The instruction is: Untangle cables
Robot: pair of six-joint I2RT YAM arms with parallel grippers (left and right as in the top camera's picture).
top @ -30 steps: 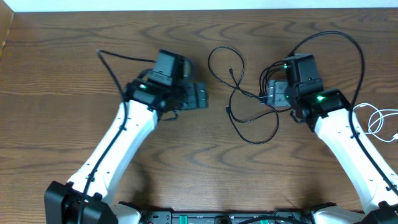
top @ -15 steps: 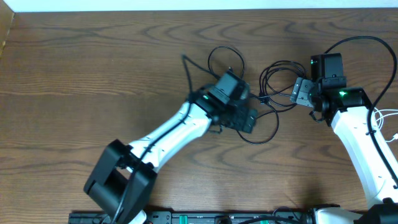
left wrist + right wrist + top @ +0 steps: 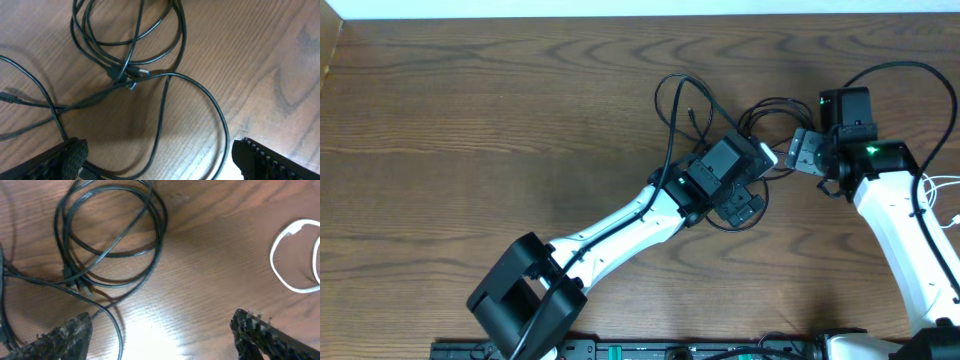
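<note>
The black piece of cable under my left gripper crosses over the black coil point(image 3: 170, 76) near the plugs, so my left gripper should take that piece point(image 3: 226, 135) and pull it away from my right gripper.
Thin black cables point(image 3: 682, 100) lie looped and crossed in the middle of the table. Their coils show in the left wrist view point(image 3: 125, 55) and in the right wrist view point(image 3: 110, 230). A white cable point(image 3: 930, 190) lies at the right edge and shows in the right wrist view point(image 3: 292, 255). My left gripper point(image 3: 745, 205) is open over the lower loops, with a black strand between its fingers point(image 3: 160, 155). My right gripper point(image 3: 802, 152) is open just right of the black coil, and holds nothing point(image 3: 160, 340).
The brown wooden table point(image 3: 470, 130) carries everything. A thick black arm wire point(image 3: 910, 70) arcs over my right arm. The two arms are close together near the cable tangle.
My left arm has swung from the left side across to the cables and now sits over their lower loops. My right gripper has drawn back to the right, off the coil.
</note>
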